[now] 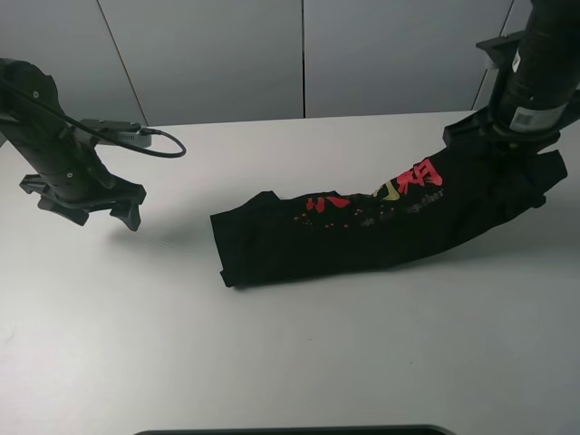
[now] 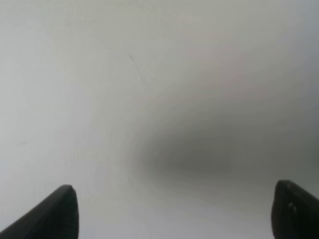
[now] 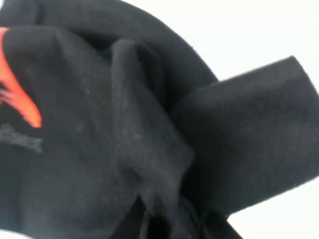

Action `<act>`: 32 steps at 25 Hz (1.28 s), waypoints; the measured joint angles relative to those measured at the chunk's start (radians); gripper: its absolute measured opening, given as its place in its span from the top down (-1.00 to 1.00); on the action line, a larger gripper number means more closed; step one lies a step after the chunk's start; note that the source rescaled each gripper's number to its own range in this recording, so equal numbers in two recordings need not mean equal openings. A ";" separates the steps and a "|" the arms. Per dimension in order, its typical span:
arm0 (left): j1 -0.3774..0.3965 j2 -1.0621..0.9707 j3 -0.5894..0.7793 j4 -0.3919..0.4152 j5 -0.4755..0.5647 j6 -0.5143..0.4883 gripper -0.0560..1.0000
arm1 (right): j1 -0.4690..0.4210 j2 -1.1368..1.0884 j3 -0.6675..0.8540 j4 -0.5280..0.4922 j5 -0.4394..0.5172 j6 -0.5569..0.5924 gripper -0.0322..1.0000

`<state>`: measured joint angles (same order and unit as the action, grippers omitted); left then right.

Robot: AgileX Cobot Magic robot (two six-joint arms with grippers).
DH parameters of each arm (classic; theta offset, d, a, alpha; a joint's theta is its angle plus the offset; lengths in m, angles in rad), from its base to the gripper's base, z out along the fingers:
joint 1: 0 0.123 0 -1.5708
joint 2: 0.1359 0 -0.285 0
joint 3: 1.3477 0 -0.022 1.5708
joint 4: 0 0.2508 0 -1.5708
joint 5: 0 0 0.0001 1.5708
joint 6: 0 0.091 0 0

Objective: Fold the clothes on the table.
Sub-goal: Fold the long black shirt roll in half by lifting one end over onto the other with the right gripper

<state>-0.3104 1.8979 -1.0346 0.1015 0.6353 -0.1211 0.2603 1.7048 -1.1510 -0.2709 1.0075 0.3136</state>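
I go on moving my right gripper with the black T-shirt's raised end (image 1: 544, 172) gripped until it is over the far end (image 1: 251, 240), which lies flat, before I let go there.
The black T-shirt (image 1: 362, 231) lies bunched into a long band on the white table (image 1: 272, 362), running from the middle to the right, with its red and yellow print (image 1: 399, 188) facing up. My right gripper (image 1: 509, 149) is shut on the shirt's right end and holds it raised off the table. In the right wrist view the gathered black cloth (image 3: 124, 149) fills most of the picture, and the fingertips show at the bottom edge. My left gripper (image 1: 127, 210) hovers over bare table to the left of the shirt, apart from it. Its fingertips (image 2: 55, 214) stand wide apart, open and empty.
A black cable (image 1: 168, 145) loops from the left arm over the table's back left. Grey wall panels (image 1: 299, 54) stand behind the table. A dark edge (image 1: 290, 430) shows at the table's front.
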 joint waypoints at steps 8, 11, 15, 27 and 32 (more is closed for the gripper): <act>0.000 0.000 0.000 0.000 0.000 0.000 -1.00 | 0.000 -0.048 -0.050 0.561 0.016 -0.320 0.68; 0.000 0.000 0.000 0.000 0.000 0.000 -1.00 | 0.000 -0.048 -0.050 0.705 -0.005 -0.386 0.68; 0.000 0.000 0.000 0.000 0.000 0.000 -1.00 | 0.000 -0.048 -0.050 0.828 -0.035 -0.435 0.69; 0.000 0.000 0.000 0.000 0.000 0.000 -1.00 | 0.198 0.106 -0.050 0.996 -0.179 -0.489 0.69; 0.000 0.000 0.000 0.000 0.000 0.000 -1.00 | 0.258 0.207 -0.051 1.060 -0.262 -0.533 0.69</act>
<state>-0.3104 1.8979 -1.0346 0.1015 0.6353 -0.1211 0.5178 1.9120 -1.2015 0.7888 0.7455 -0.2190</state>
